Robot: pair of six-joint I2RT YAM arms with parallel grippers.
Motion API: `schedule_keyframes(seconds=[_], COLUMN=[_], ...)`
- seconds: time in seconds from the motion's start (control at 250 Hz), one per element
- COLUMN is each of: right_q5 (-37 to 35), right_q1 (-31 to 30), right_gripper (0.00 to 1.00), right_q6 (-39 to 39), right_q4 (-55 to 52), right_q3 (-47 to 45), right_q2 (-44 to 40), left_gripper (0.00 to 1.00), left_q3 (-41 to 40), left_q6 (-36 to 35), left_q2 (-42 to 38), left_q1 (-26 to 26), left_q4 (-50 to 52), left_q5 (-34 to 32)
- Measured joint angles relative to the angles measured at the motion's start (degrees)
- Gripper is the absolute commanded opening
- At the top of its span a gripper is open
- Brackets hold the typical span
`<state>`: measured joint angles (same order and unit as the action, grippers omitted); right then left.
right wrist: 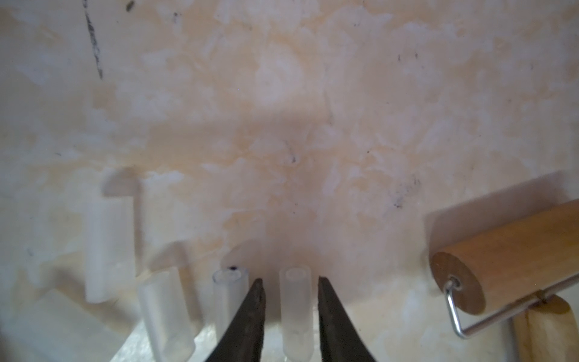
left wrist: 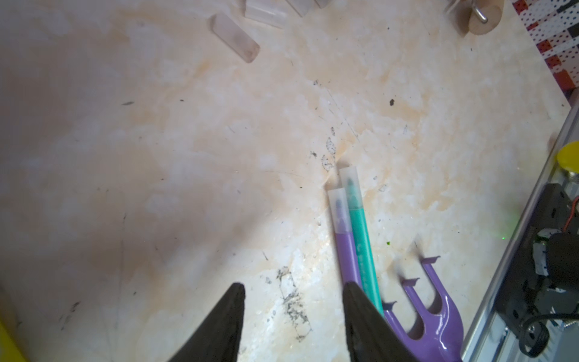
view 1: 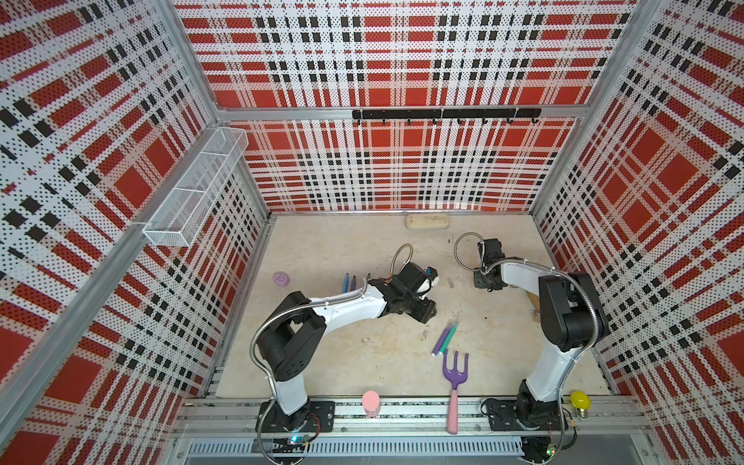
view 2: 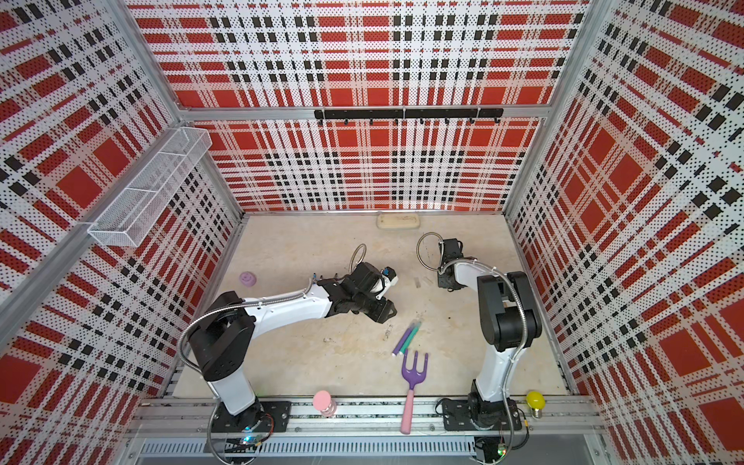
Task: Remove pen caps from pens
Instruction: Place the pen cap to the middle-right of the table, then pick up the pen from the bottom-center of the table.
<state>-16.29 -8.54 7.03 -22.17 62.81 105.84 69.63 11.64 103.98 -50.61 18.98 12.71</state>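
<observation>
The purple pen lies tight (left wrist: 351,232) against the teal pen, so my left gripper needs to swing the purple pen away first and then grab it by its tail end (view 1: 435,353).
A purple pen (left wrist: 346,250) and a teal pen (left wrist: 360,232) lie side by side, both capped, next to my left gripper (left wrist: 294,285), which is open with only bare table between its fingers. In a top view that gripper (view 1: 426,313) hovers just behind these pens (view 1: 445,340). More pens (view 1: 349,283) lie behind the left arm, partly hidden. My right gripper (right wrist: 290,280) is open around a loose clear pen cap (right wrist: 294,313) lying on the table, with a small gap on each side. Several other clear pen caps (right wrist: 228,297) lie beside it.
A purple garden fork (view 1: 455,366) with a pink handle lies next to the two pens. A wooden roller (right wrist: 501,250) rests beside the right gripper. At the front rail stand a pink bottle (view 1: 370,402) and a yellow bulb (view 1: 579,400). A lilac disc (view 1: 281,278) sits left.
</observation>
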Motion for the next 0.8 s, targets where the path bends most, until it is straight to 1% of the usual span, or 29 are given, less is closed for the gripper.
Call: schedule_keyframes(seconds=[0.256,0.54,0.8], right_q5=[0.4,1.0,0.8], right_q1=[0.0,-0.4,-1.1], right_gripper=[0.36,0.38,0.39], right_q6=[0.0,0.0,-0.1], right_q4=[0.0,0.2,0.9], right_q3=[-0.1,-1.1,-1.7], right_q2=[-1.4,-8.0,-12.5], left_gripper=[0.52,0.51,0.49], left_q3=[2.7,3.2,5.9], left_q6=[-1.7,-2.1,-2.3], left_q2=[4.8,6.6,9.3], left_q1=[-3.4,-4.7,-6.4], left_q4=[2.6,4.7,6.0], left_q5=[0.4,0.3,-0.1])
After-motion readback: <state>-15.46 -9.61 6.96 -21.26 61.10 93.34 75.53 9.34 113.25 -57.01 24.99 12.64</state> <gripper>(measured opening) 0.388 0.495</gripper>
